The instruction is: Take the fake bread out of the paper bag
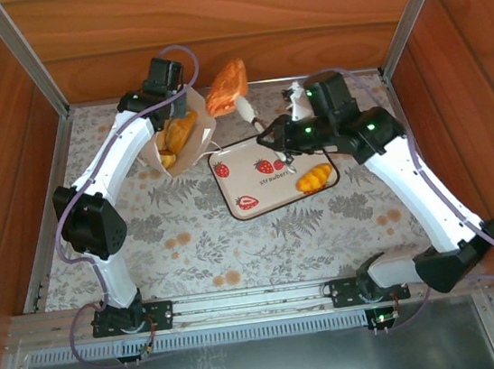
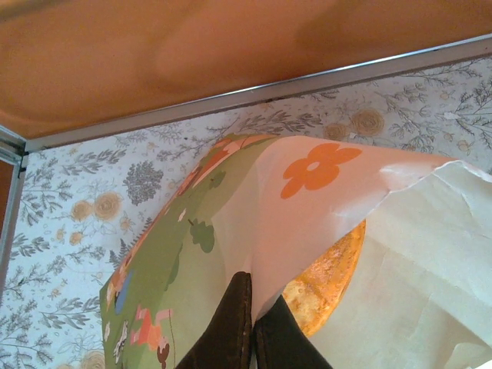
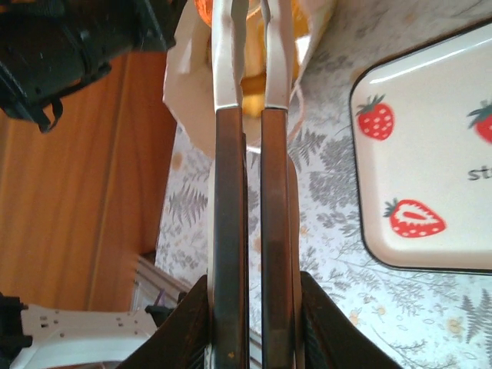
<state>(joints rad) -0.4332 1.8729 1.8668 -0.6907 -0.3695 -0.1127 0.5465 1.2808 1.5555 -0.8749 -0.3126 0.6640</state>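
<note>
My right gripper keeps carrying the orange-brown bread (image 1: 226,88), which hangs clear of the paper bag, until it rests on the tray (image 1: 264,152) behind the twisted roll.
The white paper bag (image 1: 203,145) leans open at the back left, its outer face colourfully printed (image 2: 192,254). Golden fake bread (image 1: 177,134) lies inside it (image 2: 330,280). My left gripper (image 1: 167,111) is shut on the bag's wall, pinching the paper (image 2: 252,323). My right gripper (image 1: 282,134) is shut on metal-handled tongs (image 3: 250,154). Their white tips hold an orange-brown bread (image 1: 227,87) in the air, just right of the bag's mouth (image 3: 192,92). A twisted roll (image 1: 313,178) lies on the strawberry tray (image 1: 237,181).
The strawberry-printed tray (image 3: 430,138) sits mid-table, right of the bag. Wooden walls and a metal frame (image 1: 30,58) close in the back and sides, near the bag. The floral tablecloth (image 1: 237,249) is bare toward the front.
</note>
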